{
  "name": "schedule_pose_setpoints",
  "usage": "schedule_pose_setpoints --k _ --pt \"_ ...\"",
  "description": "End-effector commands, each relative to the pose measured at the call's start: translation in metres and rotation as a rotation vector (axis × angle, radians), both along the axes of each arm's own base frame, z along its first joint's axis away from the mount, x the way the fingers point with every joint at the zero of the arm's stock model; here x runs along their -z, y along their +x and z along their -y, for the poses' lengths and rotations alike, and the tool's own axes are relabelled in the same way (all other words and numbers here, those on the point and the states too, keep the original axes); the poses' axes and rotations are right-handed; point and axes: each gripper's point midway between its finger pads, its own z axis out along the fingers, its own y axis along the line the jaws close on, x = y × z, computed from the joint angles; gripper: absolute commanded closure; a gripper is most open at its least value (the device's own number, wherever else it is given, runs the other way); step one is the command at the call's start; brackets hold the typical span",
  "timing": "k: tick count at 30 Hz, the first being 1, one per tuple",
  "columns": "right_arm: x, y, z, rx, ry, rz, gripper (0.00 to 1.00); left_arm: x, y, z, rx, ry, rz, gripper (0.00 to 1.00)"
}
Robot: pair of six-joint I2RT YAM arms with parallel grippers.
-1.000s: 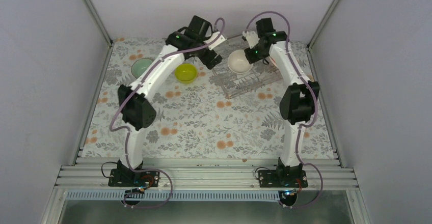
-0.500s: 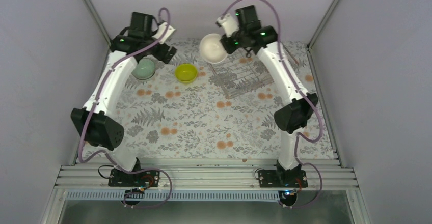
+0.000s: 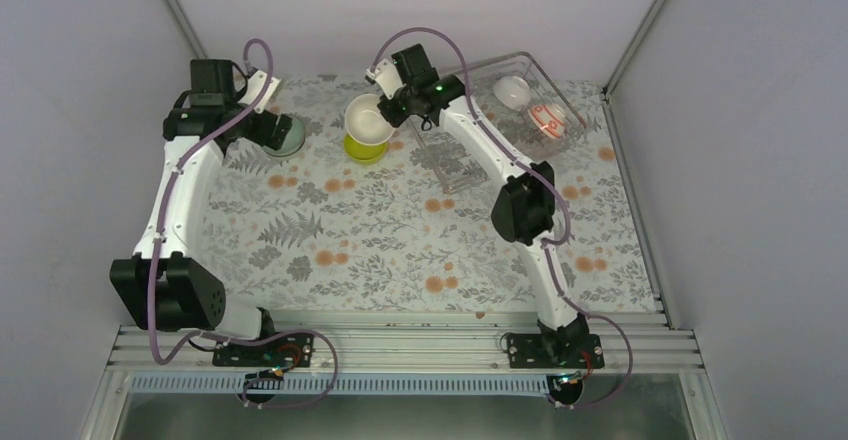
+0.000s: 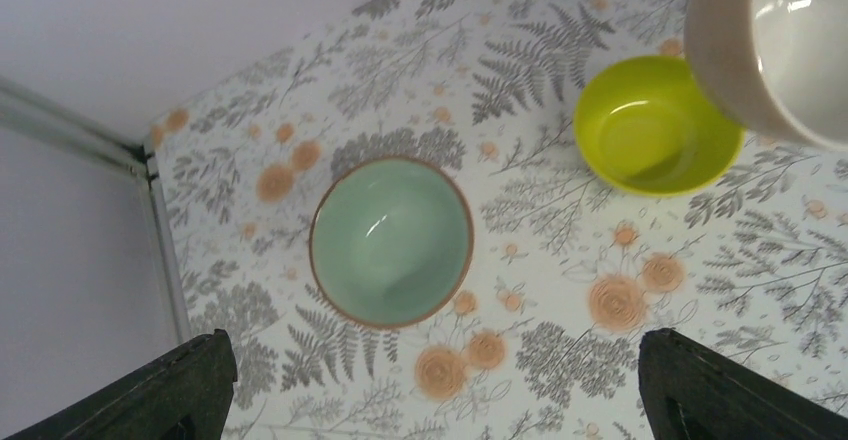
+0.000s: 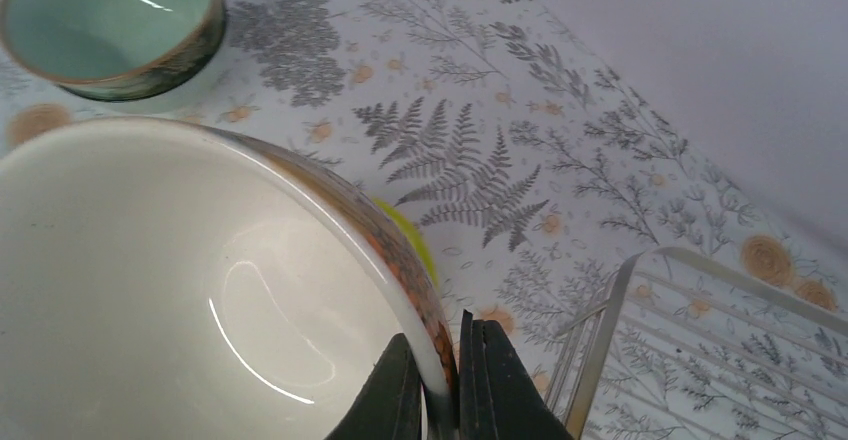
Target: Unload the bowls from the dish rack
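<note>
The cream bowl (image 3: 368, 121) hangs with its opening up over the empty yellow-green bowl (image 3: 366, 153). My right gripper keeps lowering the cream bowl until it sits inside, then releases it.
My right gripper (image 3: 392, 110) is shut on the rim of a cream bowl (image 3: 368, 120) with an orange patterned outside. It holds the bowl tilted just above the yellow-green bowl (image 3: 365, 148). In the right wrist view the fingers pinch the rim (image 5: 450, 345) of that bowl (image 5: 200, 290). My left gripper (image 3: 272, 125) is open and empty above the mint green bowl (image 3: 287, 137), which lies between and ahead of its fingers in the left wrist view (image 4: 390, 242). The dish rack (image 3: 478, 160) holds a white bowl (image 3: 512, 90) and a red-orange patterned bowl (image 3: 545, 117) at its far end.
The mint and yellow-green bowls stand on the flowered tablecloth at the back left. The rack's near corner (image 5: 600, 340) is just right of my right gripper. Walls and metal frame posts close in the back and both sides.
My right arm has carried the cream bowl left from the rack to above the yellow-green bowl. My left arm has swung left, from beside the rack to above the mint bowl.
</note>
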Motion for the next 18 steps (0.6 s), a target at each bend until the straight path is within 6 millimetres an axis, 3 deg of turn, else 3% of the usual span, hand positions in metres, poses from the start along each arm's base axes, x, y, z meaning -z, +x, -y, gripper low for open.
schedule_pose_setpoints --k 1,6,18 --pt "-0.027 0.030 -0.009 0.039 0.078 0.139 0.97 -0.004 -0.006 -0.018 -0.007 -0.016 0.042 0.00" --pt "0.014 0.039 -0.017 0.037 0.067 0.107 0.98 0.008 -0.010 -0.034 -0.028 -0.043 0.021 0.00" --pt "0.056 0.038 -0.031 0.016 0.049 0.050 0.98 0.034 -0.008 -0.033 -0.013 -0.113 -0.022 0.00"
